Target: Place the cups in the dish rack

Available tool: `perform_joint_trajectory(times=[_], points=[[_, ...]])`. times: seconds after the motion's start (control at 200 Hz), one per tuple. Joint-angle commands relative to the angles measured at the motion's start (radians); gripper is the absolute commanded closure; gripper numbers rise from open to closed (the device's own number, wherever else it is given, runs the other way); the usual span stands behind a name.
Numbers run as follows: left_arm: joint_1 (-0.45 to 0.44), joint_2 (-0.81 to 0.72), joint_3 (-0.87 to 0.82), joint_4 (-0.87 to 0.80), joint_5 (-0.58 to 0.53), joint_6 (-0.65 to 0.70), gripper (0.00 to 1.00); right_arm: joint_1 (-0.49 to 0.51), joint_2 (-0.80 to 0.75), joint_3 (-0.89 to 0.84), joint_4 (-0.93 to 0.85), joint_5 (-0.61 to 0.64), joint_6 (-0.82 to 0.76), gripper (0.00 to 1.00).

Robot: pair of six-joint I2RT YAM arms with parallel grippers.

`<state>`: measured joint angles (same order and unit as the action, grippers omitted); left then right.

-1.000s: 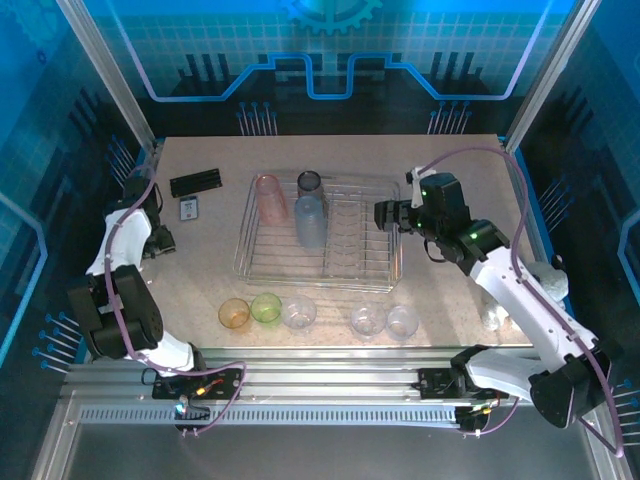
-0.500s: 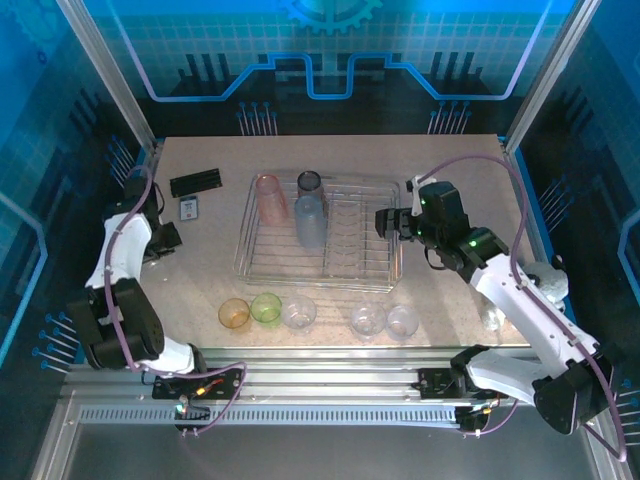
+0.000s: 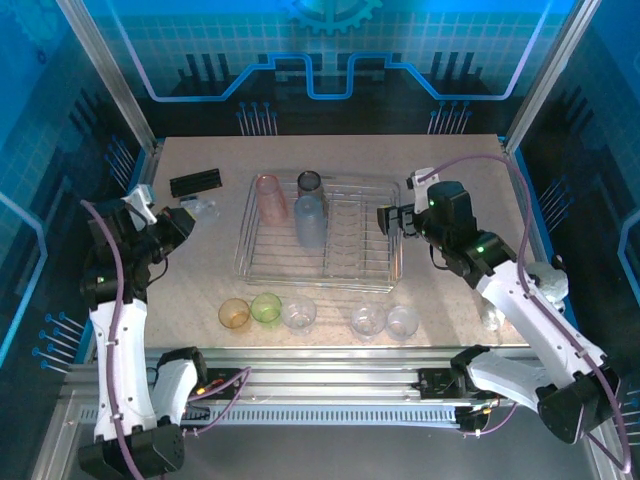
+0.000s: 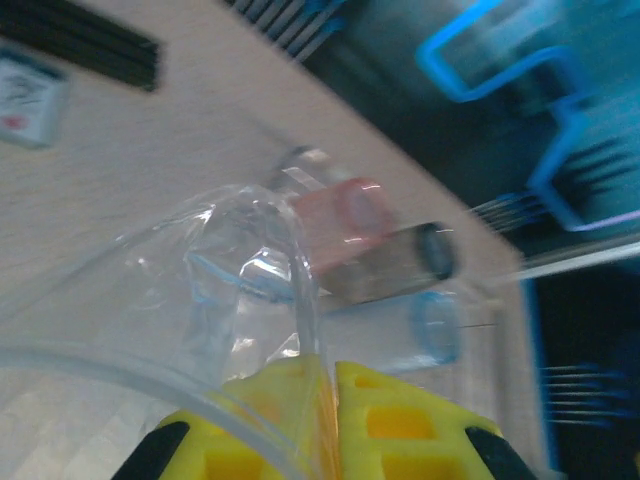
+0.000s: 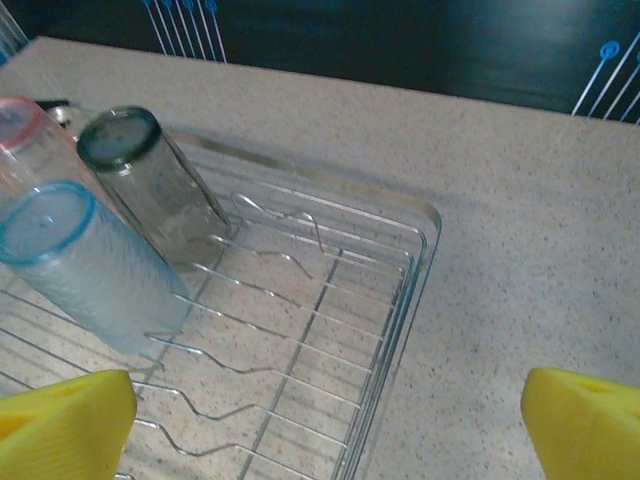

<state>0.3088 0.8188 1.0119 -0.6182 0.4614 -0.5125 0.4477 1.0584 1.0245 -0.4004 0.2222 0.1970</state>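
The left gripper has the clear cup's rim (image 4: 110,362) and the cup's bottom (image 4: 245,248) is free, so the robot's open right gripper should keep moving toward that bottom and close there.
My left gripper (image 3: 186,217) is shut on the wall of a clear cup (image 3: 206,208) and holds it above the table, left of the dish rack (image 3: 375,278). In the left wrist view the yellow fingers (image 4: 400,420) pinch the clear cup (image 4: 225,290) at its rim. A pink cup (image 3: 270,198), a smoky grey cup (image 3: 310,183) and a blue-rimmed clear cup (image 3: 310,222) stand upside down in the rack's left part. My right gripper (image 3: 392,218) hangs open over the rack's right edge (image 5: 400,290), with nothing between its fingers (image 5: 60,415).
In front of the rack stand an orange cup (image 3: 233,313), a green cup (image 3: 266,307) and three clear ones (image 3: 298,312) (image 3: 368,319) (image 3: 402,321) in a row. A black ridged bar (image 3: 195,183) lies at the back left, with a small white card (image 4: 25,90) beside it.
My left gripper has shut on the clear cup and risen with it toward the rack. The right gripper has shifted slightly right, still open.
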Motion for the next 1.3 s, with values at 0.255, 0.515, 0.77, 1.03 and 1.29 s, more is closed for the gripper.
perform_joint_trajectory(times=[0.255, 0.515, 0.77, 1.03, 1.29], points=[[-0.131, 0.001, -0.019, 0.463, 0.336, -0.395, 1.0, -0.022, 0.118, 0.27, -0.122, -0.1, 0.021, 0.0], [-0.274, 0.059, -0.084, 0.969, 0.352, -0.657, 1.0, -0.028, 0.21, 0.448, -0.07, -0.377, 0.177, 0.0], [-0.31, 0.188, -0.129, 1.402, 0.316, -0.928, 1.0, -0.016, 0.29, 0.477, 0.22, -0.598, 0.474, 0.0], [-0.351, 0.302, -0.143, 1.682, 0.263, -1.097, 1.0, 0.056, 0.404, 0.567, 0.312, -0.629, 0.527, 0.0], [-0.386, 0.325, -0.142, 1.692, 0.268, -1.089, 1.0, 0.091, 0.481, 0.625, 0.412, -0.675, 0.583, 0.0]])
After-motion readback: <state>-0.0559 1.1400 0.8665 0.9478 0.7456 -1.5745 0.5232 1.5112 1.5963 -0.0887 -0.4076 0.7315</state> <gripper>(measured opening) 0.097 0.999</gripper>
